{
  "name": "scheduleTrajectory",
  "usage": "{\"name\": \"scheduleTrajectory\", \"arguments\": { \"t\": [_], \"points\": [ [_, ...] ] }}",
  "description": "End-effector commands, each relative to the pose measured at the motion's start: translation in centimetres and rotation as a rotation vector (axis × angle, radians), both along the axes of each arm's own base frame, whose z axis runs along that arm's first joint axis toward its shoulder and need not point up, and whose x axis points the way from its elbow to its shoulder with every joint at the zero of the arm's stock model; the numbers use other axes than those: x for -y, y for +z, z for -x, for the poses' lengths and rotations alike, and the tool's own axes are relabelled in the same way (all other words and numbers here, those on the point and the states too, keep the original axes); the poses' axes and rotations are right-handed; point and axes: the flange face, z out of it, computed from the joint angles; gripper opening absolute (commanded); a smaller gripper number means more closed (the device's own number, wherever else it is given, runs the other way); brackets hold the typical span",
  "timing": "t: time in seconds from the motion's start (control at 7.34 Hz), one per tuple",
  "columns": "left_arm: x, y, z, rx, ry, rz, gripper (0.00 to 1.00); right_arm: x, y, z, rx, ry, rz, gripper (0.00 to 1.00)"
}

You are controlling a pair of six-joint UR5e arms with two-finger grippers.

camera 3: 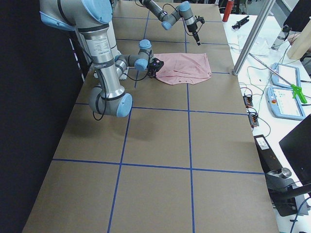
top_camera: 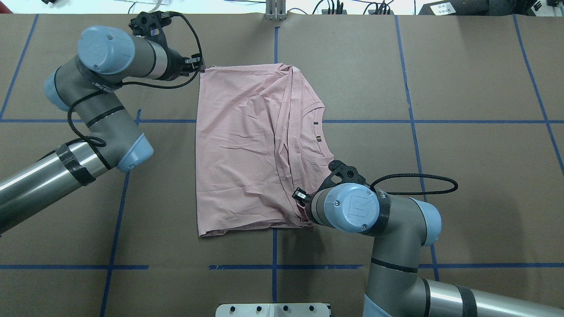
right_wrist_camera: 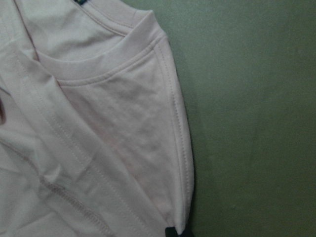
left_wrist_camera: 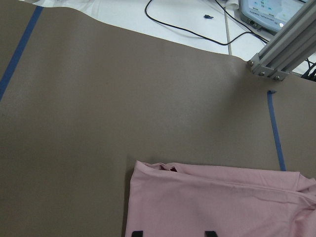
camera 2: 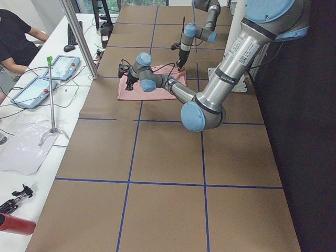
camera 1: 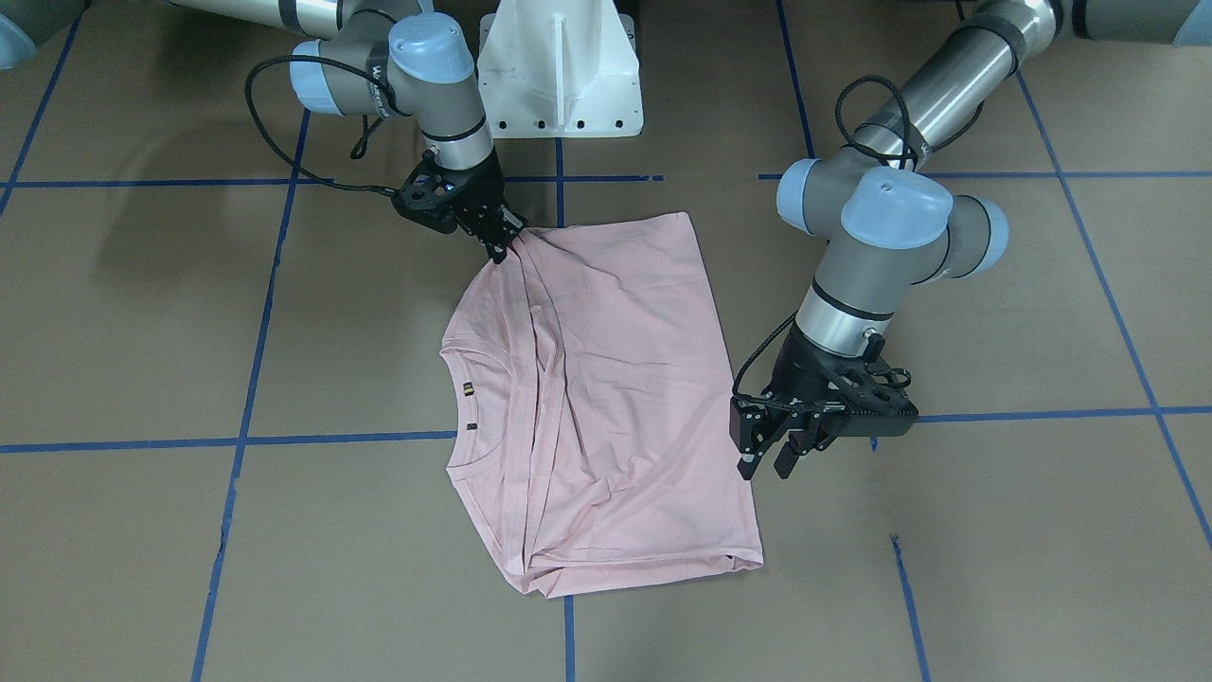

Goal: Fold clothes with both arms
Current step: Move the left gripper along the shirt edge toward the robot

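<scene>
My gripper will make the T-shirt (camera 1: 659,409) slide along, still folded, when I pull its near corners, because long folds (camera 1: 530,386) run from my right gripper to the T-shirt's far edge.
The pale pink T-shirt (camera 1: 625,379) lies on the brown table, its sides folded inward, collar and neck label (top_camera: 318,138) facing up. No dog print or lettering shows. My right gripper (camera 1: 499,251) is shut on the shirt's shoulder corner nearest the robot, and the cloth bunches toward it. It also shows in the right wrist view (right_wrist_camera: 177,233) at the fabric edge. My left gripper (camera 1: 765,469) is open and empty, held just above the shirt's hem edge near the far corner (top_camera: 205,69). In the left wrist view its fingertips (left_wrist_camera: 211,232) stand apart over the pink cloth (left_wrist_camera: 222,202).
The white pedestal base (camera 1: 559,76) stands at the table's near edge by the robot. Blue tape lines (top_camera: 410,121) cross the brown tabletop. An aluminium post (left_wrist_camera: 286,49) and cables stand past the far edge. An operator (camera 2: 16,37) sits at a side table with tablets.
</scene>
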Motion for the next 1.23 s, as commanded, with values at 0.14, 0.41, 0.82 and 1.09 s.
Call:
{"name": "scheduleTrajectory", "arguments": {
  "t": [0.14,0.41,0.82,1.09],
  "points": [
    [-6.7,-4.1,0.4,-0.051,0.003,0.16,0.52,-0.7,-2.0,-2.4,0.001,0.0,-0.002,0.0],
    [-19.9,-3.5,-1.1,-0.18,0.068,0.32,0.56,-2.3,-1.7,-2.8,0.006,-0.015,-0.001,0.0],
    [-32.5,0.8,-6.3,-0.189,0.02,0.508,0.57,-2.6,-1.7,-3.0,0.009,-0.021,0.0,0.0],
    [-35.0,1.8,-8.1,-0.152,0.018,0.588,0.58,-2.5,-1.9,-3.2,0.014,-0.019,-0.001,0.0]
  ]
}}
